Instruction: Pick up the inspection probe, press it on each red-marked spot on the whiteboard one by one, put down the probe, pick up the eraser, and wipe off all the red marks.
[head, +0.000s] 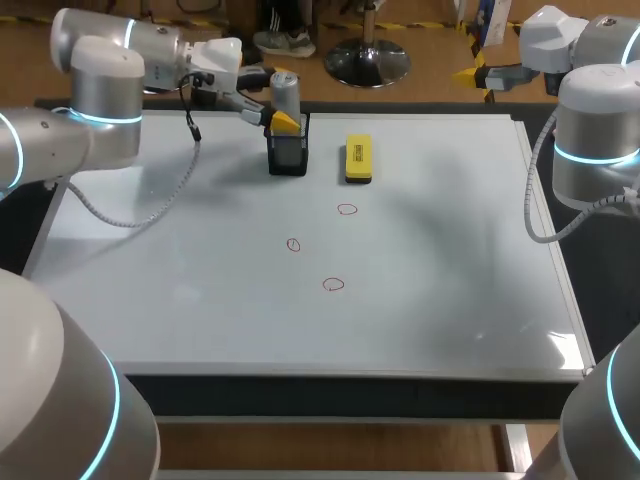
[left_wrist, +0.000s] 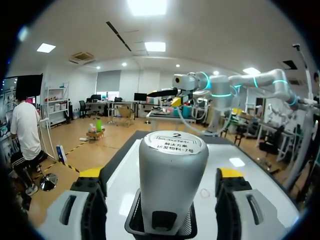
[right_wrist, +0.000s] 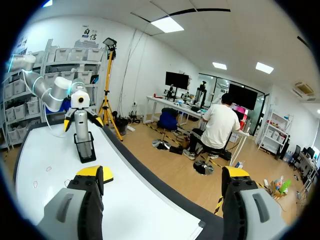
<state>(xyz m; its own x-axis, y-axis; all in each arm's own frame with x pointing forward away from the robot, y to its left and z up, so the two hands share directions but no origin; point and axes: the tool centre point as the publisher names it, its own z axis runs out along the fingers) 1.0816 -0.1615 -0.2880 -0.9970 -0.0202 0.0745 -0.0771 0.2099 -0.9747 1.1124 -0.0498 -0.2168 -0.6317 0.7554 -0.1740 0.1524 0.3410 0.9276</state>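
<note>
The black mesh holder's open rim (left_wrist: 133, 220) leaves room around the grey probe (head: 286, 92). The probe will slide out and leave the holder standing when I lift.
The grey cylindrical inspection probe (head: 285, 88) (left_wrist: 173, 185) stands upright in a black mesh holder (head: 288, 155) (left_wrist: 134, 222) at the whiteboard's back. My left gripper (head: 281, 110) (left_wrist: 161, 177) straddles the probe, open, with a narrow gap between each yellow-tipped finger (left_wrist: 92, 180) and the probe's sides. The yellow eraser (head: 358, 158) lies just right of the holder. Three small red circles (head: 347, 209) (head: 293, 244) (head: 333, 284) mark the whiteboard (head: 200, 300). My right gripper (right_wrist: 162, 175) hangs open and empty over the board's back right edge, far from the probe (right_wrist: 80, 122).
The whiteboard covers nearly the whole table, with a dark frame along its front edge (head: 350, 385). My left arm's cable (head: 160, 205) droops over the board's left part. My right arm (head: 590, 150) stands at the board's right side.
</note>
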